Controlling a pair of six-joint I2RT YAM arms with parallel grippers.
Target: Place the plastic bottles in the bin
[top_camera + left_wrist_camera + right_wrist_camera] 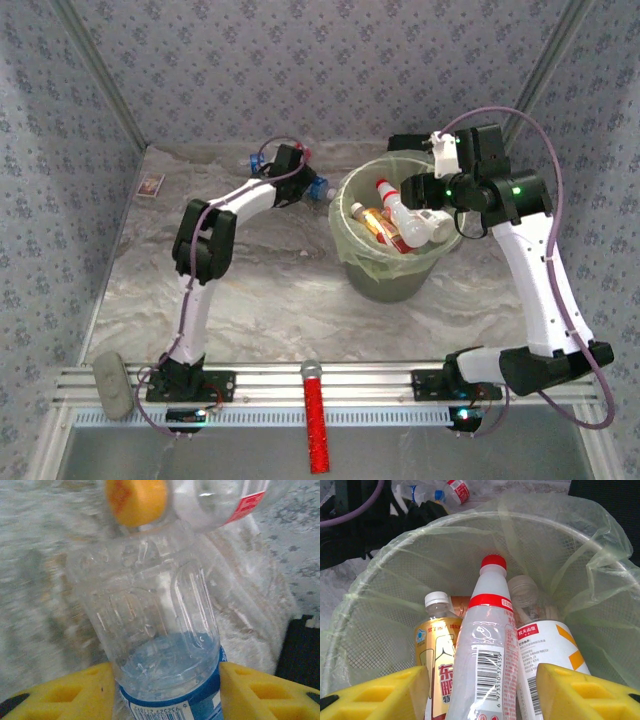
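Observation:
The blue-labelled bottle is in my left gripper, away from the bin under my right gripper, so I should raise the bottle and pass it over.
At the back of the table, my left gripper is shut on a clear plastic bottle with a blue label; both yellow fingers press its sides. A second clear bottle with an orange cap lies just beyond it. The pale-green bin, lined with a thin bag, stands right of centre. My right gripper hovers open over its rim. Inside lie a red-capped bottle, a gold-labelled one and a white-and-orange-labelled one.
A red stick with a grey tip lies on the front rail between the arm bases. A small brown-framed card sits at the far left. A grey pad rests at the front left. Patterned walls close in the table.

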